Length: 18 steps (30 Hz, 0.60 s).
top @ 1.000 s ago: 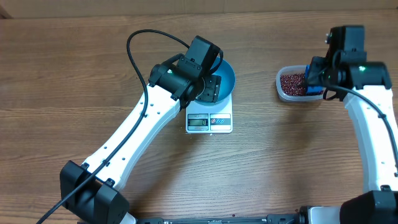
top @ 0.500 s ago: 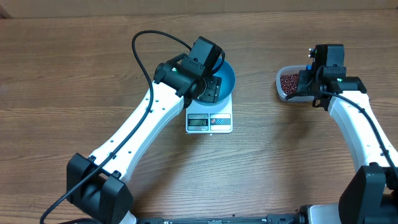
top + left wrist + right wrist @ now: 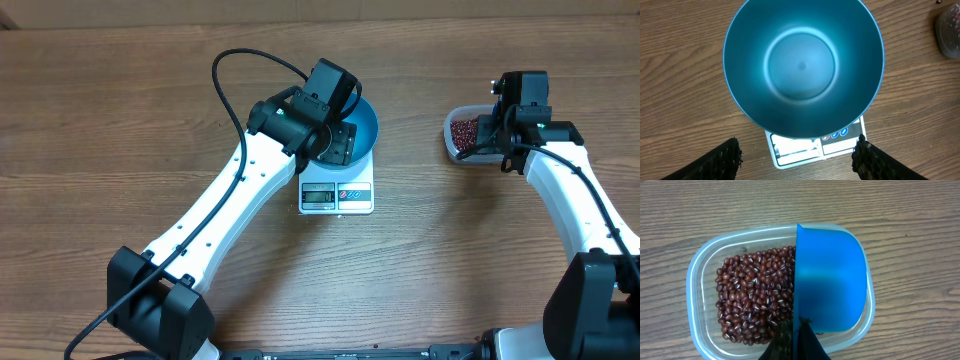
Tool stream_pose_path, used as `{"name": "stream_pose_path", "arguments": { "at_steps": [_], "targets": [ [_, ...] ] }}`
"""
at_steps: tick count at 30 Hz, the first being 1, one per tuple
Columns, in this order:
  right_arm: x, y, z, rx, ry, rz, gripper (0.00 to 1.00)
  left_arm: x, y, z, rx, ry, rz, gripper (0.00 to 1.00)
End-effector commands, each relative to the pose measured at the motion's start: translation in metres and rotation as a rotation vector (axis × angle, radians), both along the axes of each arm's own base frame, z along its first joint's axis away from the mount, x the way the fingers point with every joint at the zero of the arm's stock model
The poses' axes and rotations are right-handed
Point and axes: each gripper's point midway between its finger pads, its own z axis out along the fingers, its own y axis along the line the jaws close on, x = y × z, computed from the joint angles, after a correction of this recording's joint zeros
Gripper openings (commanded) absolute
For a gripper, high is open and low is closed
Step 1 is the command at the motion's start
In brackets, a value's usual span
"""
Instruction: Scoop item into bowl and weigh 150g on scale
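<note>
Next, I back my left gripper off toward the scale's front [image 3: 337, 209] before my right gripper scoops beans, because glare washes out the scale's display [image 3: 794, 146] below the bowl's rim.
The empty blue bowl [image 3: 802, 65] [image 3: 366, 124] stands on the white scale [image 3: 815, 149] [image 3: 337, 196]. My left gripper [image 3: 799, 151] [image 3: 338, 143] hovers open just above the bowl's near rim, its fingers wide apart and holding nothing. The dark red-brown beans [image 3: 752, 297] [image 3: 466, 131] fill the left part of a clear plastic tub [image 3: 692, 275] [image 3: 451, 138]. A blue scoop [image 3: 830, 285] lies over the tub's right part, its hollow empty. My right gripper [image 3: 800, 330] [image 3: 507, 135] is above the tub's near edge, shut on the scoop's thin handle.
The wooden table [image 3: 450, 260] stretches around both arms. The left arm's black cable [image 3: 225, 70] loops up behind the bowl. The tub sits well to the right of the scale, with bare wood between them.
My right arm came down over the tub and its jaws closed on the scoop. The left arm shifted only slightly and stayed open above the bowl.
</note>
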Motion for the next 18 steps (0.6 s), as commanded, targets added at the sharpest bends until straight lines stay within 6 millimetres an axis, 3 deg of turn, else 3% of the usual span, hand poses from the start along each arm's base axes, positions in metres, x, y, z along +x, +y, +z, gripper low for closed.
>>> {"name": "stream_pose_path", "arguments": {
  "at_steps": [1,2,5,7,9,13,18],
  "targets": [
    [0.001,0.001,0.002,-0.009,-0.002,0.006,0.04,-0.002,0.002,-0.001,0.022,0.013,-0.018,0.8],
    [0.002,0.001,0.003,-0.009,-0.005,0.006,0.04,-0.004,0.0,-0.001,0.019,0.02,-0.039,0.79],
    [0.003,0.001,0.004,-0.009,-0.014,0.005,0.04,-0.017,-0.007,-0.006,0.001,0.076,-0.121,0.63],
    [0.003,0.001,0.004,-0.009,-0.013,0.005,0.04,-0.034,-0.009,-0.01,-0.008,0.143,-0.159,0.57],
    [0.003,0.001,0.004,-0.006,-0.012,0.001,0.04,-0.056,-0.011,-0.011,0.004,0.203,-0.219,0.57],
    [0.002,0.0,0.003,-0.005,-0.008,-0.003,0.04,-0.078,-0.001,-0.016,0.121,0.242,-0.236,0.66],
    [0.001,0.0,0.002,-0.005,-0.003,-0.003,0.04,-0.093,0.01,-0.055,0.138,0.307,-0.157,0.64]
  ]
}}
